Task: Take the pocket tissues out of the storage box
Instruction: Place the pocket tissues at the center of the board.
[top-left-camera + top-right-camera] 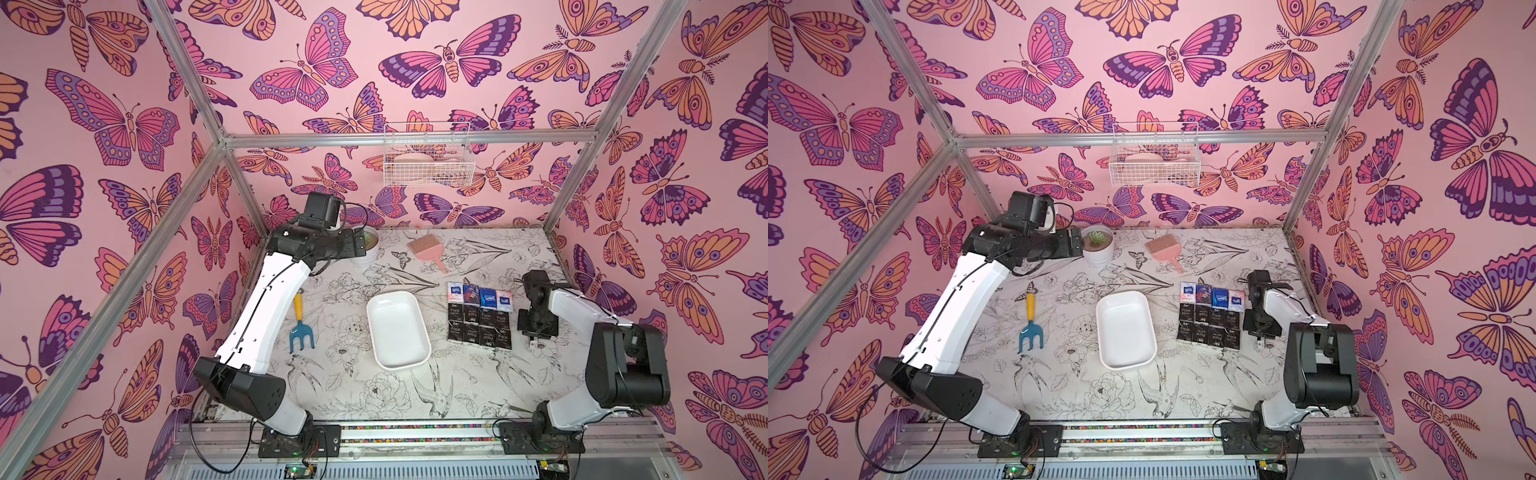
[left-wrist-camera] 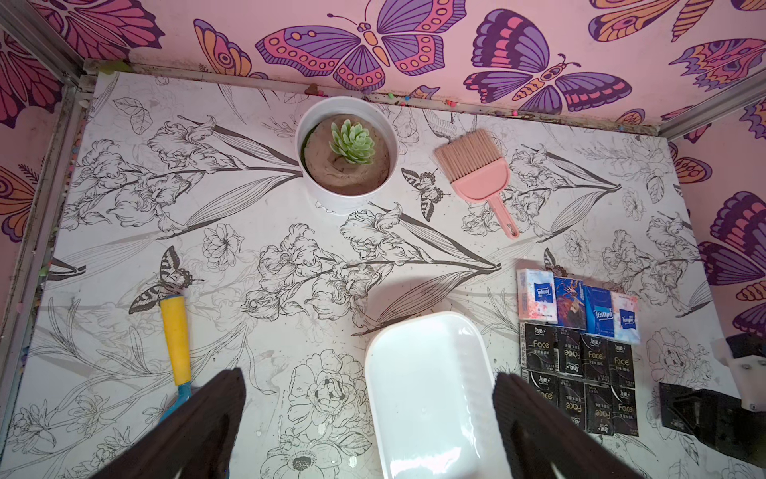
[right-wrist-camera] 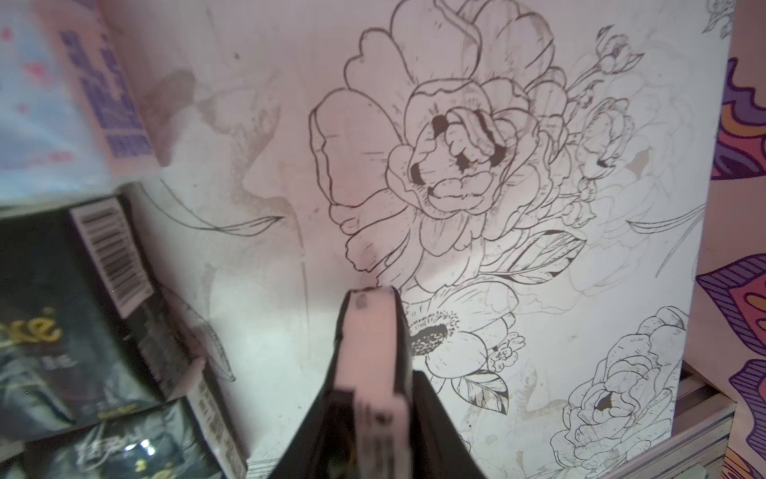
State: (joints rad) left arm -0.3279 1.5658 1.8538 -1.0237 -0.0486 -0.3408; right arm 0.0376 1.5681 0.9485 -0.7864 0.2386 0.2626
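Observation:
The black packet (image 3: 367,343) stands edge-on in my right gripper, so next I let it go, lay it flat and push it against the end of the black row (image 1: 501,320).
The white storage box (image 1: 397,328) (image 1: 1125,328) (image 2: 427,394) lies mid-table with nothing inside. Just right of it, several pocket tissues (image 1: 480,316) (image 1: 1210,313) (image 2: 580,356) lie flat in tidy rows: black "Face" packets, with blue and white ones along the far row. My right gripper (image 1: 534,338) (image 3: 373,385) hangs low at the right edge of those rows. It is shut on one more black-sided packet (image 3: 369,331), held edge-on just above the table. My left gripper (image 2: 369,406) is open and empty, up high at the back left, looking down over the box.
A white plant pot (image 1: 368,251) with a succulent and a pink brush (image 1: 426,251) sit at the back. A blue hand rake (image 1: 300,324) with a yellow handle lies to the left. A white wire basket (image 1: 428,160) hangs on the back wall. The right wall stands close to my right arm.

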